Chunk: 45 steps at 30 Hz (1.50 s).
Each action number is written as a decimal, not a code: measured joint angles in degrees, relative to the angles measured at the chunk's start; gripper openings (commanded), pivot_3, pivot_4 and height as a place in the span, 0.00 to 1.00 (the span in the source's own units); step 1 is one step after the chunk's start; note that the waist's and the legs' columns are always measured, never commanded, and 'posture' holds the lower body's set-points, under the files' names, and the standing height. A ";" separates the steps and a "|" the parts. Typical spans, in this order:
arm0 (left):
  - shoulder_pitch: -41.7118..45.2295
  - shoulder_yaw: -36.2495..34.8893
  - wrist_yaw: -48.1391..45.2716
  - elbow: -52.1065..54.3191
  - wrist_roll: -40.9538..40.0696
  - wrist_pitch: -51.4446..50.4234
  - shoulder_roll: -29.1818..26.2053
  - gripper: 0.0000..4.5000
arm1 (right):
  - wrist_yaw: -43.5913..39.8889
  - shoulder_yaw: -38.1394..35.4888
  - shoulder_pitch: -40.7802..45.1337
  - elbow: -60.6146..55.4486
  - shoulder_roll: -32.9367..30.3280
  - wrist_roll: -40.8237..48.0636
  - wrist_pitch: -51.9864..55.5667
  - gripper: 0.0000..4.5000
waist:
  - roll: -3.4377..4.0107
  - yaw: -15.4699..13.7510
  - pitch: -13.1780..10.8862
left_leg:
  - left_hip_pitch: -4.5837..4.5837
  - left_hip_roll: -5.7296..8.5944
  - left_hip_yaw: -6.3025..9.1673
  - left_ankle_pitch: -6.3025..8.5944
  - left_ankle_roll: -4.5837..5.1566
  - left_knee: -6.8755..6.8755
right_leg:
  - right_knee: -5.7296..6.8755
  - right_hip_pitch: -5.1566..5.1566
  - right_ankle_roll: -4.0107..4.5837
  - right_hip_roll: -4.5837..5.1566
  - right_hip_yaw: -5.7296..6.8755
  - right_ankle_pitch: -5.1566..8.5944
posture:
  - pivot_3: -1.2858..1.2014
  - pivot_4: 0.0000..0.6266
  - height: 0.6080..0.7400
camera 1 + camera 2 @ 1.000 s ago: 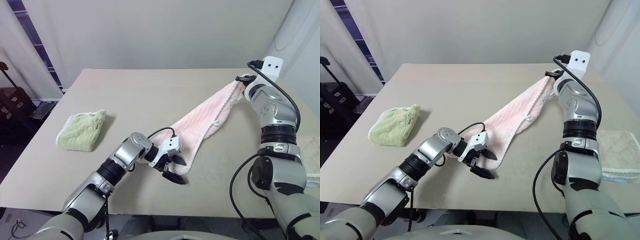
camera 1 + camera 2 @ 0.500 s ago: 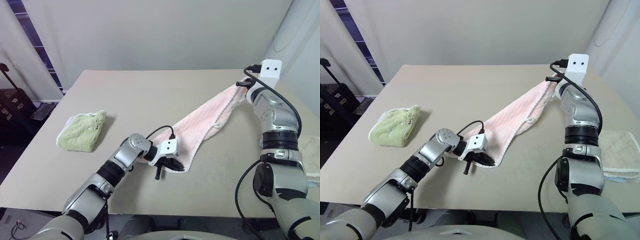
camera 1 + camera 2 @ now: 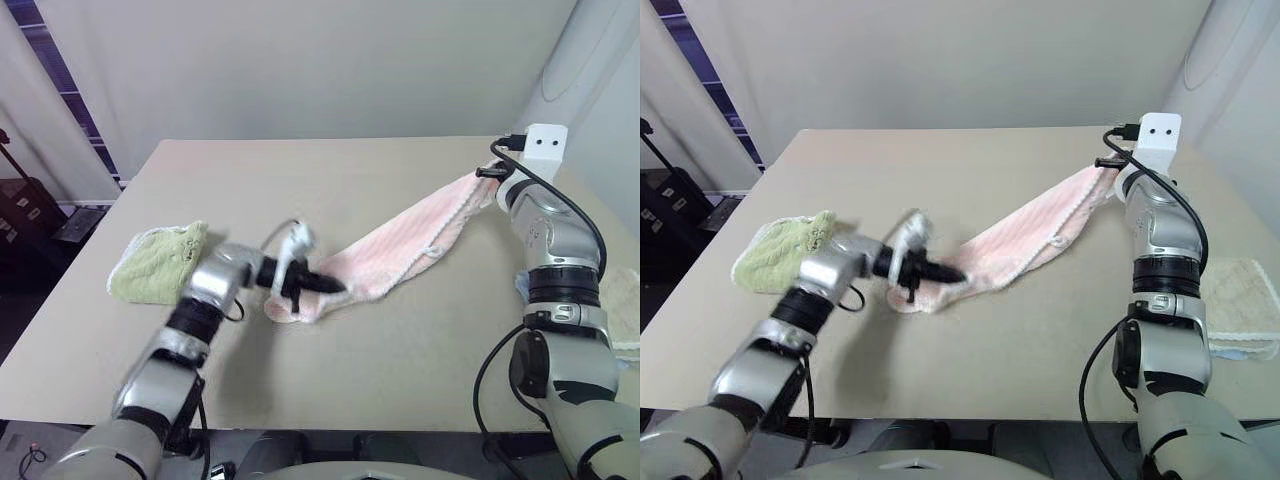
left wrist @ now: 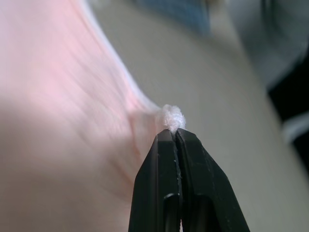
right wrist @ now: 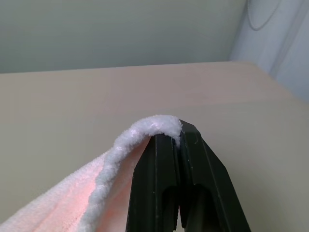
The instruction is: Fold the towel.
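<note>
The pink towel lies at a slant with its near end bunched [image 3: 300, 306] at my left gripper, so I should pull that end next to the light green towel to make the pink towel's edge straight.
The pale pink towel [image 3: 410, 235] stretches as a long band across the table [image 3: 330, 180], from the middle up to the far right. My left gripper [image 3: 335, 287] is shut on its near end, which hangs lifted and bunched just above the tabletop. In the left wrist view the black fingertips [image 4: 166, 140] pinch a white tuft of the edging. My right gripper [image 3: 487, 172] is shut on the far corner and holds it raised. The right wrist view shows the scalloped edge [image 5: 145, 128] clamped between the closed fingers.
A smaller light green towel [image 3: 160, 262] lies crumpled near the table's left side, close to my left forearm. A beige towel [image 3: 1240, 300] with a light blue cloth under it sits at the right edge. A dark suitcase [image 3: 20, 205] stands off the table's left.
My left gripper has gone from open to shut on the towel's near end. It then lifted that end and drew it leftward. The right gripper kept its hold almost in place.
</note>
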State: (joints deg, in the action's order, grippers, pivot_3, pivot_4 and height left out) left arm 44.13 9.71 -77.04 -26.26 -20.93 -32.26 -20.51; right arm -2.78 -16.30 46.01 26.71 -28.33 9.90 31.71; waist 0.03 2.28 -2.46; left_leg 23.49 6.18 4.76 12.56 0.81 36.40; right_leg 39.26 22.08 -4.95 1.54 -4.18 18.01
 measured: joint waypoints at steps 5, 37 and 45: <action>8.03 -9.45 3.00 -10.25 -4.88 -3.57 -2.12 0.00 | -1.36 -0.60 -2.79 -4.44 -2.04 0.46 0.75 0.00 | -0.02 0.18 -0.01 | -0.01 -0.01 0.04 -0.02 -0.04 0.01 | 0.08 0.05 0.00 -0.02 0.03 0.00 | 0.52 0.00 0.93; 21.45 -21.70 9.49 -48.50 8.69 36.12 -9.82 0.00 | -20.48 -5.77 -25.46 -29.51 -9.88 13.87 6.98 0.00 | -0.26 0.04 -0.14 | 0.47 0.00 0.05 -0.05 -0.11 -0.02 | 0.18 0.57 -0.02 0.01 0.04 -0.03 | 0.52 0.00 0.93; 11.58 -18.06 -10.02 -37.97 9.09 27.42 -15.92 0.00 | -28.11 -15.90 -44.89 -49.19 -13.40 23.71 15.25 0.00 | -0.32 -0.07 -0.09 | 0.39 -0.03 0.10 -0.02 -0.08 0.18 | 0.16 0.32 -0.01 0.04 0.14 -0.04 | 0.52 0.00 0.93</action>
State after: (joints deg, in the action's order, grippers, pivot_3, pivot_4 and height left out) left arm 55.71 -8.35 -87.06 -64.23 -11.84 -4.85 -36.44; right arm -30.89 -32.19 1.12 -22.48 -41.73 33.61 46.95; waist -0.29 2.22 -2.55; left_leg 23.88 6.15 4.85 12.54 0.73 36.58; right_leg 39.42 22.40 -4.96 1.58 -4.05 17.96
